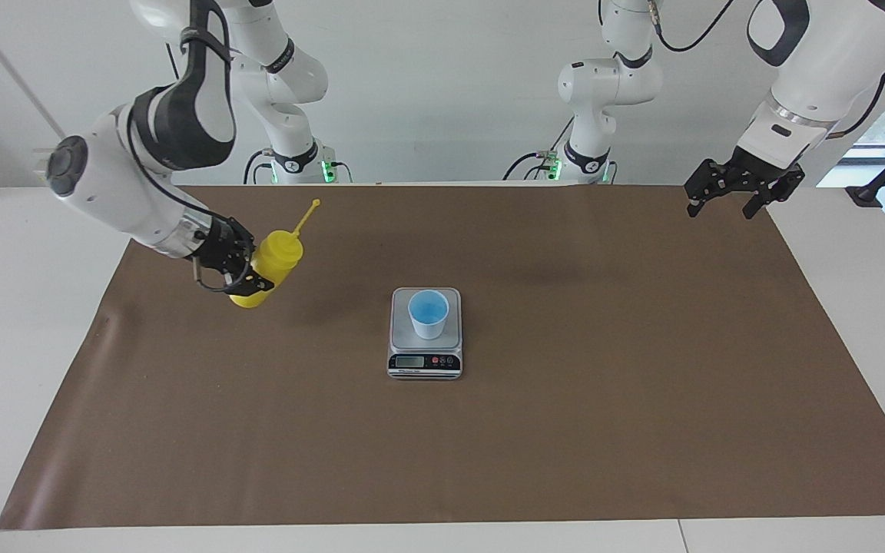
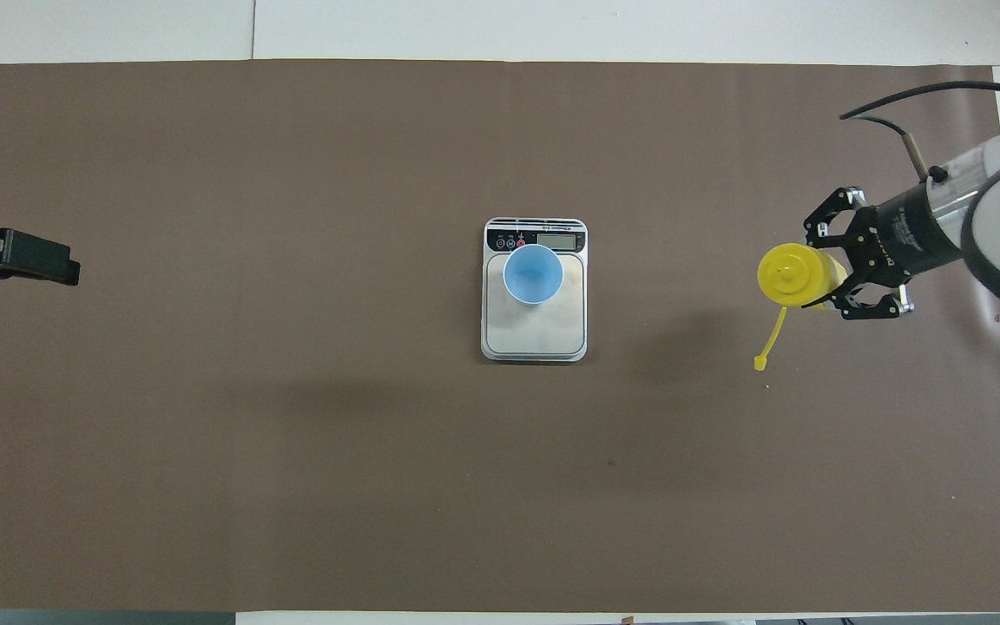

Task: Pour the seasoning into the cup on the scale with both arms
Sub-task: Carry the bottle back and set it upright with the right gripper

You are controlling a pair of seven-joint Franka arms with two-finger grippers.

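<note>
The yellow bottle (image 1: 280,257) is tilted with its cap up over open mat (image 1: 247,330), away from the scale, so the robot's right gripper should go on tipping it upright and lowering it until the bottle's base stands flat.
The yellow seasoning bottle (image 1: 281,250) leans toward the middle of the table near the right arm's end, its cap strap (image 1: 308,215) hanging open. My right gripper (image 1: 258,270) is shut on its lower body from the side. From overhead the bottle (image 2: 786,273) shows its nozzle top in the right gripper (image 2: 825,271). The blue cup (image 1: 429,311) stands upright on the scale (image 1: 404,334) at the table's middle, also seen overhead as cup (image 2: 533,273) on scale (image 2: 535,334). My left gripper (image 1: 723,206) waits open and empty in the air over the left arm's end (image 2: 66,265).
A brown mat (image 1: 565,430) covers most of the white table. The scale's display faces away from the robots. Nothing else lies on the mat between the bottle and the scale.
</note>
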